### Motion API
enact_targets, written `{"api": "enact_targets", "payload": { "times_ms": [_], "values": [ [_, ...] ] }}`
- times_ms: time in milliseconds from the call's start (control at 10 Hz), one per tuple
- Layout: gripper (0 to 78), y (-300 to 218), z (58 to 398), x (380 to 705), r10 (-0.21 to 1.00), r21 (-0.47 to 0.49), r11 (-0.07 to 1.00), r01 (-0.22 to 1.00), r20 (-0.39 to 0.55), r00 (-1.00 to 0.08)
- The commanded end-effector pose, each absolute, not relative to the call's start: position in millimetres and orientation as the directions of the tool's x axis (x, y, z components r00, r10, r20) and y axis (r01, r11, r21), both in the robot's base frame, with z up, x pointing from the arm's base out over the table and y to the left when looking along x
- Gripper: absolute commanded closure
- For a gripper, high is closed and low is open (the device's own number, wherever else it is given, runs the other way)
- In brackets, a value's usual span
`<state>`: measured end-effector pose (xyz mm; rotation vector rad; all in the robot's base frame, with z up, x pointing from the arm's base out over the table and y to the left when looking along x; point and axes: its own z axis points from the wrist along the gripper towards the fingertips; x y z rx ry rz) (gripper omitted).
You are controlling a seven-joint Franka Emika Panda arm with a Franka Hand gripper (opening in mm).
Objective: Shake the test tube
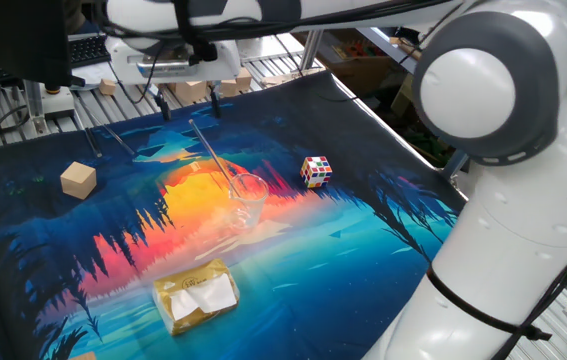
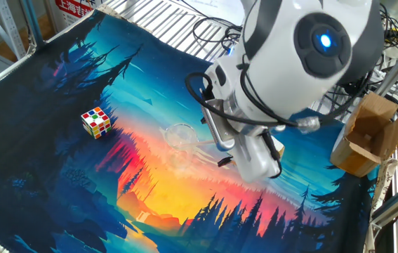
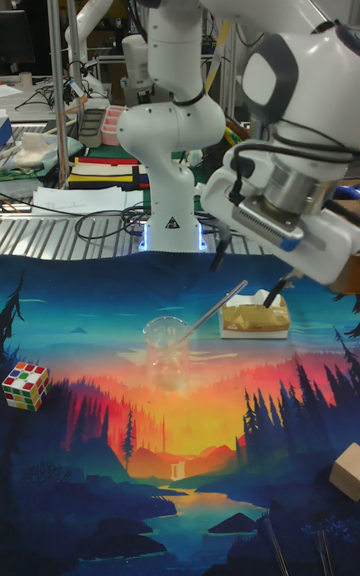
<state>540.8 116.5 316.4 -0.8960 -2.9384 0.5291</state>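
My gripper will lift the test tube (image 1: 213, 157), and the tube will slide up and leave the cup standing, because the clear cup's opening (image 1: 251, 184) is far wider than the tube.
The test tube (image 1: 213, 158) is a thin clear glass rod leaning slantwise in a squat clear cup (image 1: 247, 203) at the middle of the mat. Its lower end rests in the cup and its upper end points to the back. My gripper (image 1: 189, 105) hangs open just above that upper end, with a dark finger on each side and nothing between them. The tall fixed view shows the test tube (image 3: 215, 311) rising from the cup (image 3: 165, 351) toward the open gripper (image 3: 252, 273). In the other fixed view my hand hides most of the tube behind the cup (image 2: 180, 135).
A Rubik's cube (image 1: 315, 170) lies right of the cup. A wooden block (image 1: 78, 180) sits to the left and a yellow packet (image 1: 196, 296) near the front. Thin rods (image 1: 103, 140) lie at the back left, with more wooden blocks (image 1: 188, 84) behind. A cardboard box (image 2: 367, 133) stands on the mat's corner.
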Motion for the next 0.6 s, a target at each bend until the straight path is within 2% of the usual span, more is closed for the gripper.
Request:
{"api": "enact_targets", "payload": {
  "times_ms": [100, 600],
  "values": [
    [0.4, 115.4, 315.3, 543.3, 0.554, -0.337, 0.766, 0.548, -0.087, -0.828],
    [0.4, 114.3, 306.9, 542.7, 0.567, -0.34, 0.756, 0.56, -0.09, -0.819]
  ]
}}
